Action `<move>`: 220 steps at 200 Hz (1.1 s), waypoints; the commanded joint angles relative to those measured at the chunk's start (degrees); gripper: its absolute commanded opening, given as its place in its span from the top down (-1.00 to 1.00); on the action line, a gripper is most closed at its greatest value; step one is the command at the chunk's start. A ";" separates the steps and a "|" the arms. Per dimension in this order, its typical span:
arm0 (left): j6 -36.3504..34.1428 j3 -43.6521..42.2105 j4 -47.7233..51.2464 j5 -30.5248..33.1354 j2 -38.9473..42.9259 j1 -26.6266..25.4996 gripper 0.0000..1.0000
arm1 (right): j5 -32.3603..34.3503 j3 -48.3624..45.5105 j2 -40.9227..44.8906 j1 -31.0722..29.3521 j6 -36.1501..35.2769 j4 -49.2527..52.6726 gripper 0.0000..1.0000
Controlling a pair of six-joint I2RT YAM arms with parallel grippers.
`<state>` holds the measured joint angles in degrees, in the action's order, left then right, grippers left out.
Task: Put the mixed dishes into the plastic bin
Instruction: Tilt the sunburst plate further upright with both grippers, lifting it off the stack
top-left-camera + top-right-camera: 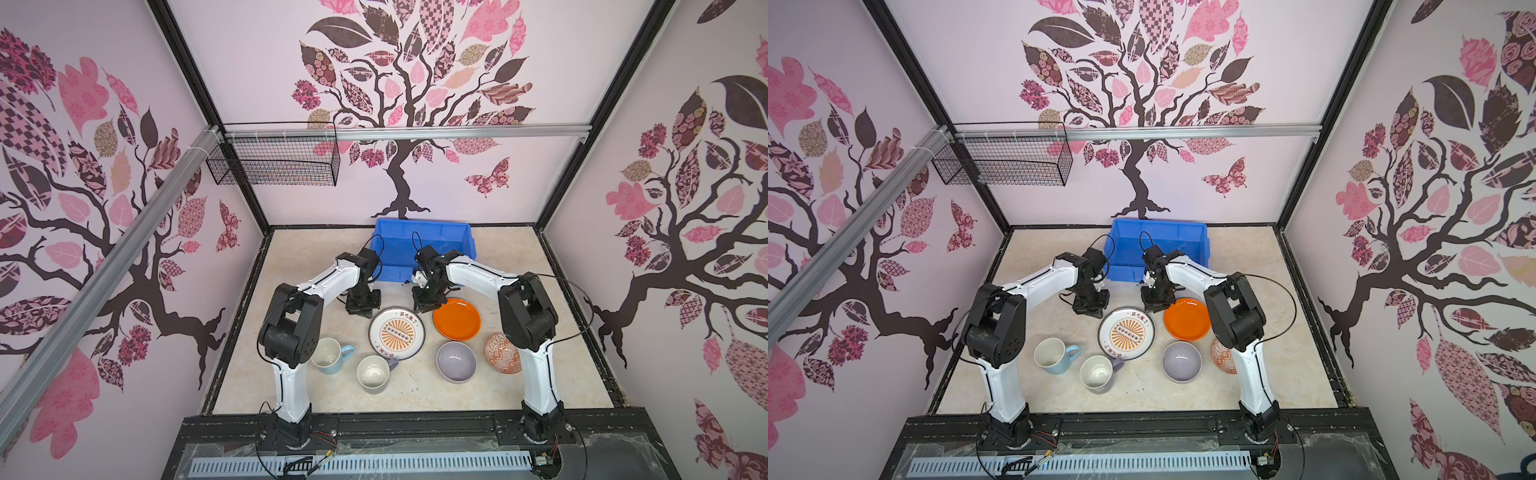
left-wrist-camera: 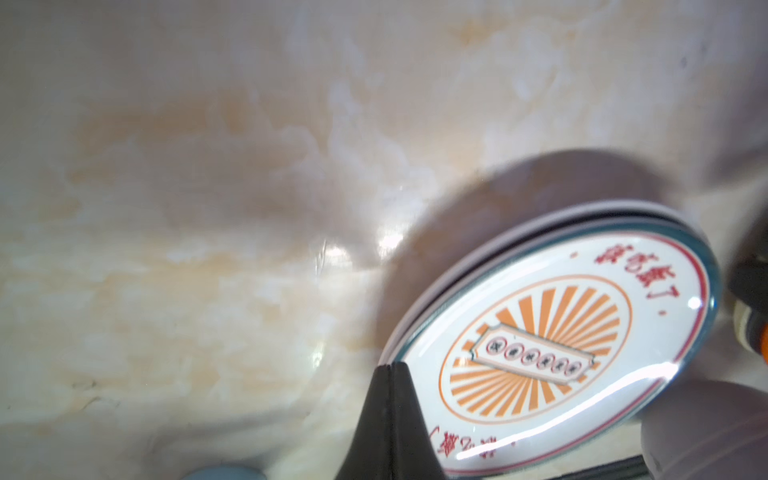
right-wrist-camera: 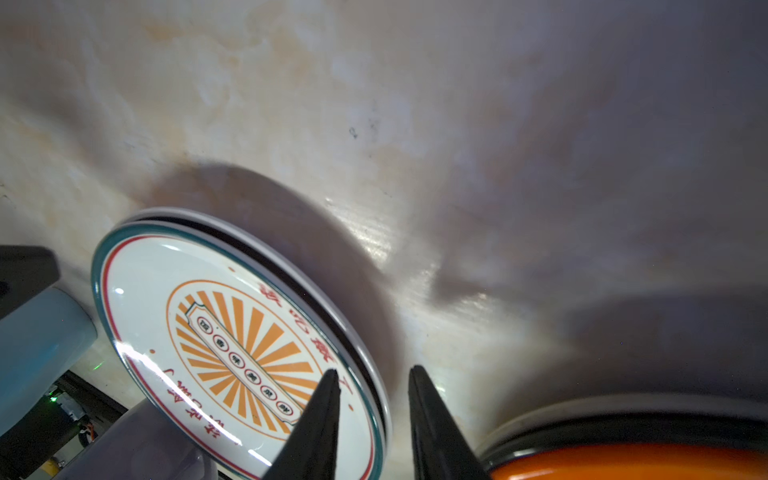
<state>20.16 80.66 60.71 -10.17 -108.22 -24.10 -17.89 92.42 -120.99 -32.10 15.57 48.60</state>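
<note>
The rim of the sunburst plate is close over the dark-rimmed plate's rim (image 3: 345,323), so my left gripper should first push the sunburst plate (image 1: 374,328) toward my right gripper's fingers.
The blue plastic bin (image 1: 424,245) stands at the back of the table. In front lie the sunburst plate (image 1: 397,332) (image 1: 1126,331) stacked on a dark-rimmed plate, an orange plate (image 1: 457,319), a lavender bowl (image 1: 456,360), a patterned bowl (image 1: 502,353), a light-blue mug (image 1: 330,355) and a lavender mug (image 1: 374,373). My left gripper (image 2: 388,365) is shut and empty beside the sunburst plate (image 2: 552,349). My right gripper (image 3: 374,370) is open, its jaws on either side of the rim of the sunburst plate (image 3: 232,332), with the orange plate (image 3: 623,461) close by.
A black wire basket (image 1: 274,160) hangs on the back rail at upper left, well above the table. Both arms' elbows rise at the sides of the table. Walls close the table on three sides.
</note>
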 commanded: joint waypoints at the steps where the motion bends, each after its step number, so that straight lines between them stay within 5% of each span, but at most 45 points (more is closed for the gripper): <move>1: -0.40 -4.07 2.12 -0.02 4.25 -0.07 1.00 | 0.42 -2.73 3.62 0.02 0.17 1.11 0.32; 34: 0.22 -7.66 1.44 -0.59 7.06 -0.07 0.96 | 0.57 -6.01 5.66 -0.02 1.04 -0.16 0.10; 92: 1.40 -10.96 -3.21 -3.12 5.42 -0.25 0.96 | 0.59 -7.58 7.08 -0.97 2.11 -0.97 0.09; 193: 2.07 -10.30 -7.03 -4.50 0.14 -2.26 1.00 | 0.70 -7.30 7.00 -1.13 2.47 -1.08 0.24; 220: 2.07 -9.71 -6.92 -4.50 -0.22 -2.26 1.00 | 1.81 -6.75 7.01 -1.14 2.26 -0.40 0.45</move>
<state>21.91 71.16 55.09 -15.40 -106.13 -26.15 -18.06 84.68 -116.71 -32.99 18.04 46.26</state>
